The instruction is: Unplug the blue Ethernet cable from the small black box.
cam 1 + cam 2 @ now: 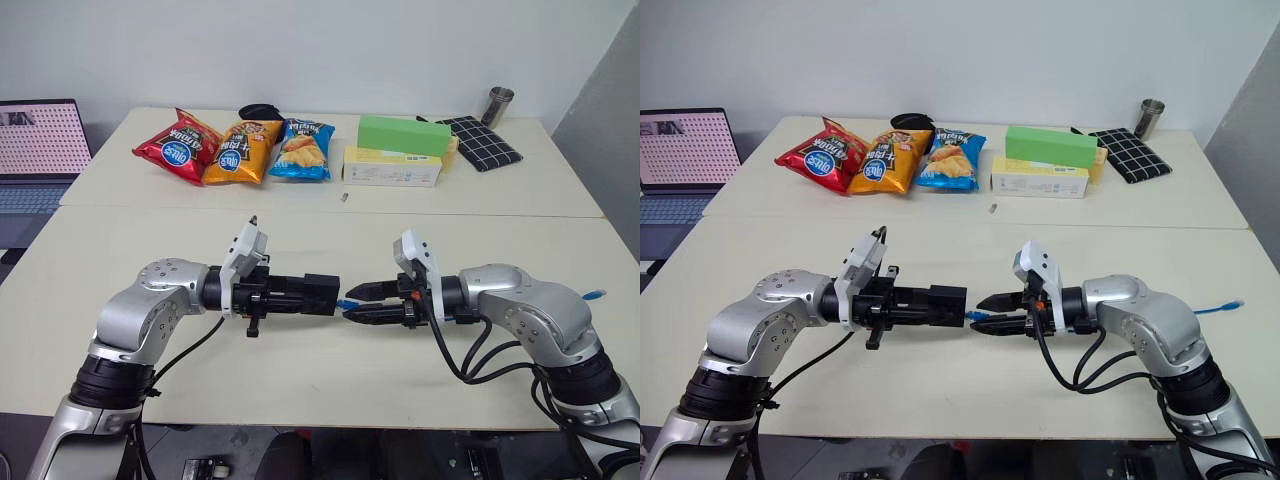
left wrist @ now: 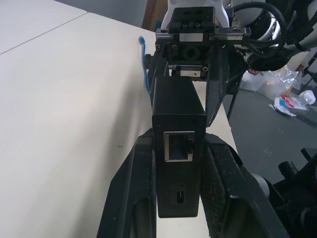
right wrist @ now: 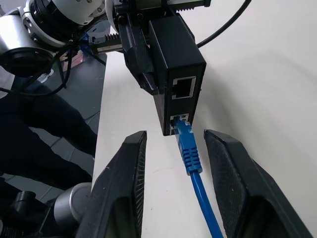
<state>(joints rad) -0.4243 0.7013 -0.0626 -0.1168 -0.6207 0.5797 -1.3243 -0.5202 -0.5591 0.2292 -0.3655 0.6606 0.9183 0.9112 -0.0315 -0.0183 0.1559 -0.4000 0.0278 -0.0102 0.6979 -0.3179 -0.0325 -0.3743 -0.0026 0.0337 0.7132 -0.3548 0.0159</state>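
Observation:
I see the blue Ethernet cable's plug point(image 3: 187, 148) in line with the lower port point(image 3: 178, 123), so the plug should come straight out when I pull it back.
My left gripper point(image 1: 308, 295) is shut on the small black box point(image 1: 322, 293) and holds it level above the near table. The box's free end faces my right gripper point(image 1: 348, 303). In the right wrist view the blue Ethernet cable point(image 3: 191, 159) has its plug seated in the lower port of the box point(image 3: 176, 59). The upper port is empty. The right gripper point(image 3: 176, 135) is open, one finger on each side of the cable just behind the plug, with a gap on both sides. The cable's other end point(image 1: 1230, 305) lies on the table by my right arm.
On the far table lie three snack bags point(image 1: 235, 150), a green box point(image 1: 403, 135) on a yellow-white box point(image 1: 392, 167), a dark checked cloth point(image 1: 485, 142) and a metal cup point(image 1: 498, 105). A laptop point(image 1: 35, 150) stands at the far left. A seam point(image 1: 330, 210) divides the two tables.

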